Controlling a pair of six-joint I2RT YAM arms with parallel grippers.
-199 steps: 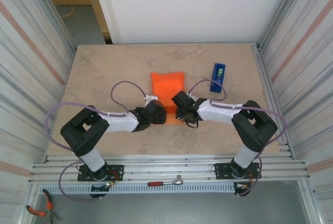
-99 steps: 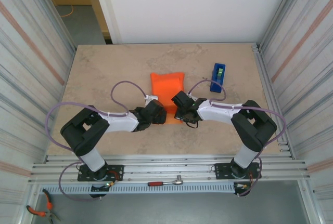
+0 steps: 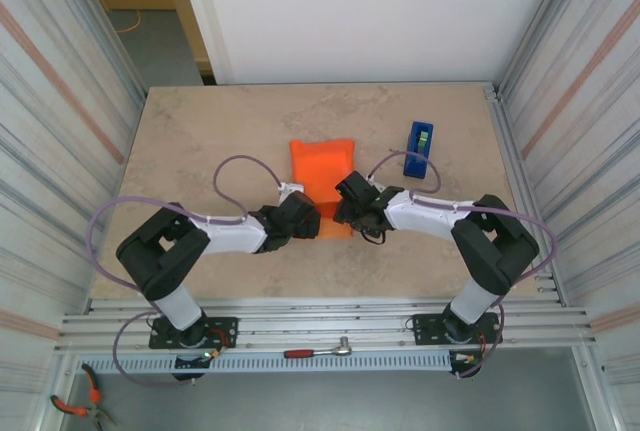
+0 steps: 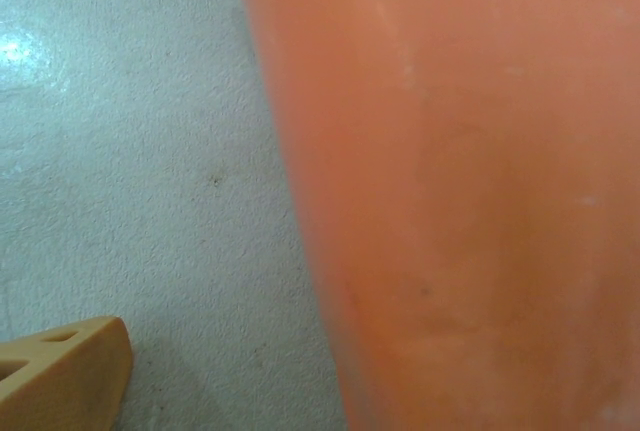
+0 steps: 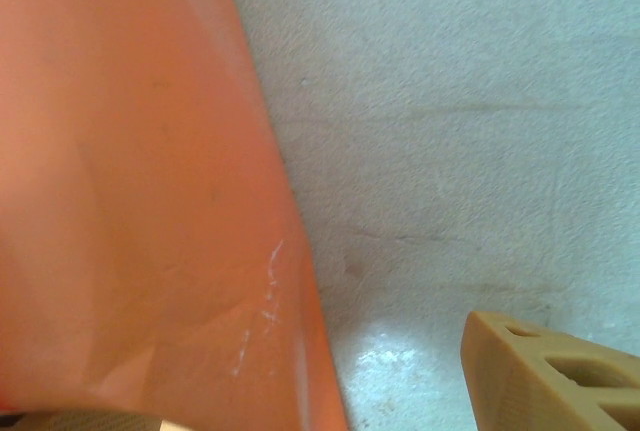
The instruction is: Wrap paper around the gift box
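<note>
The packet's side edge (image 4: 300, 211) has my left gripper's fingers lying crooked across it, so next my left gripper should back away, turn at a slant and close in on the packet's near end (image 3: 334, 228).
The orange paper (image 3: 322, 166) lies folded into a puffy oblong packet at the middle of the table. The gift box is hidden. My left gripper (image 3: 300, 219) rests at the packet's near left corner. One tan fingertip (image 4: 60, 371) shows far to the left over bare tabletop, and the paper (image 4: 460, 181) covers the other side. My right gripper (image 3: 347, 206) is at the packet's near right corner. Its right fingertip (image 5: 550, 371) stands well clear of the paper's edge (image 5: 150, 181), and the jaws are wide apart with nothing pinched.
A blue tape dispenser (image 3: 418, 148) stands on the beige table (image 3: 200, 141), right of the packet. Corrugated walls close in both sides. A ratchet tool (image 3: 318, 352) lies on the front rail, and pliers (image 3: 80, 401) lie below it at the left.
My right gripper has opened and shifted slightly right, away from the paper's edge. The left arm and the packet have not moved.
</note>
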